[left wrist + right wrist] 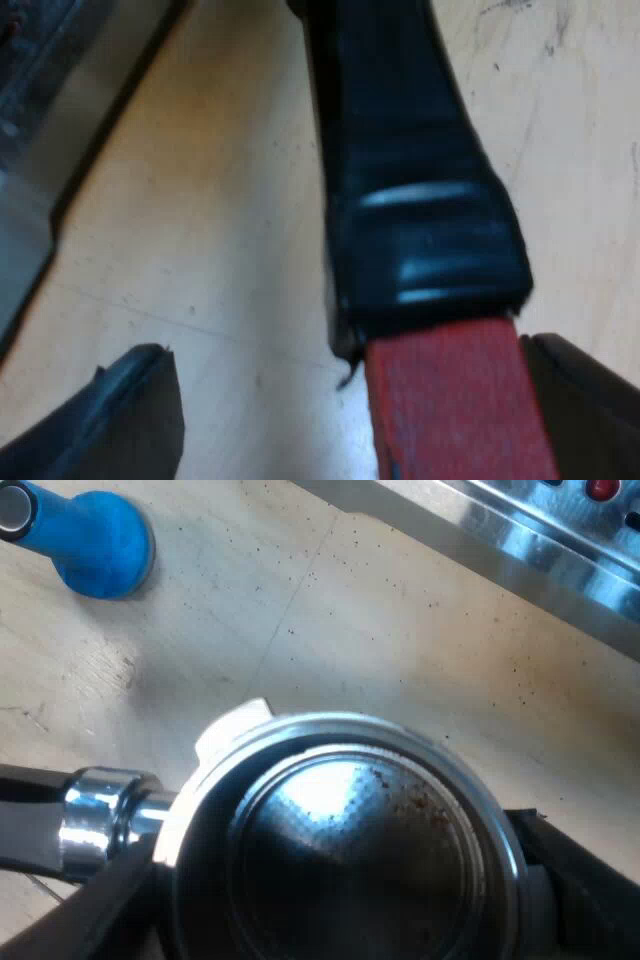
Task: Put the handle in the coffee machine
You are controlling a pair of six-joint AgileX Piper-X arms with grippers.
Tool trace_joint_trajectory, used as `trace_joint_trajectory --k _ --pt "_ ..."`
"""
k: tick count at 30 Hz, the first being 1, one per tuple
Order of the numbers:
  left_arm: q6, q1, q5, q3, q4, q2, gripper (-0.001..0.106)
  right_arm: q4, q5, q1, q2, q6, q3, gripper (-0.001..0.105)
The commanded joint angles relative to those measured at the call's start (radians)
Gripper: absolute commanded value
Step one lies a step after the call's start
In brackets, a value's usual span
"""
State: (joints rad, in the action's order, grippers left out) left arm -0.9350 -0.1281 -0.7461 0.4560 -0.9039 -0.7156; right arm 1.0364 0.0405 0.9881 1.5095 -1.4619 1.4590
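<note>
The wrinkled black wrap (430, 250) sits tight against the red end of the handle (405, 130). I expect the handle to follow stiffly in line when I carry it by that end.
The metal holder (340, 830) lies low over the wooden table, its round basket facing up with coffee specks inside. My right gripper (330, 865) is shut on the basket, one black finger (580, 880) pressed against each side. The chrome neck (100, 820) leads off to the dark handle (410, 170), which ends in red (450, 400). My left gripper (345, 355) is open around that red end. One finger (590, 390) sits right beside it, and the other finger (120, 420) stands well apart.
The espresso machine's shiny metal front (520, 540), with a red button (600, 488), runs close beyond the holder, and its steel base (40, 130) lies near my left gripper. A blue tamper (95, 540) stands on the wooden table (330, 630) past the holder.
</note>
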Motion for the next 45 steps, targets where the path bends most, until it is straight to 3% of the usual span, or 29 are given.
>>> trace_joint_trajectory --k 1,17,18,20,21,28,32,33,35,36,45 --pt "0.006 -0.003 -0.033 0.001 0.027 0.000 0.071 -0.015 0.017 -0.008 -0.019 0.000 0.011 0.000" --pt "0.006 -0.003 -0.047 0.001 0.043 0.000 0.056 -0.015 0.017 -0.008 -0.019 0.000 0.011 0.000" --pt "0.006 -0.003 -0.047 0.001 0.043 0.000 0.049 -0.015 0.017 -0.008 -0.019 0.000 0.011 0.000" --pt "0.006 -0.003 -0.047 0.001 0.043 0.000 0.011 -0.015 0.017 -0.008 -0.019 0.000 0.011 0.000" --pt "0.006 -0.003 -0.047 0.001 0.043 0.000 0.000 -0.015 0.017 -0.008 -0.019 0.002 0.011 0.000" --pt "-0.001 -0.003 -0.047 0.001 0.043 0.000 0.000 -0.015 0.015 -0.008 -0.019 0.019 0.011 0.000" --pt "-0.002 -0.003 -0.047 0.001 0.043 0.000 0.000 -0.015 0.015 -0.008 -0.019 0.024 0.011 0.022" --pt "-0.002 -0.003 -0.047 0.001 0.043 0.000 0.000 -0.015 0.017 -0.008 -0.019 0.024 0.011 0.035" --pt "-0.002 -0.003 -0.047 0.001 0.043 0.000 0.000 -0.015 0.017 -0.008 -0.019 0.024 0.011 0.038" --pt "-0.002 -0.003 -0.047 0.001 0.043 0.000 0.000 -0.036 0.017 -0.008 -0.019 0.011 0.011 0.105" --pt "-0.005 -0.003 -0.047 0.001 0.043 0.000 0.000 -0.105 -0.094 -0.008 -0.069 -0.001 0.011 0.086"
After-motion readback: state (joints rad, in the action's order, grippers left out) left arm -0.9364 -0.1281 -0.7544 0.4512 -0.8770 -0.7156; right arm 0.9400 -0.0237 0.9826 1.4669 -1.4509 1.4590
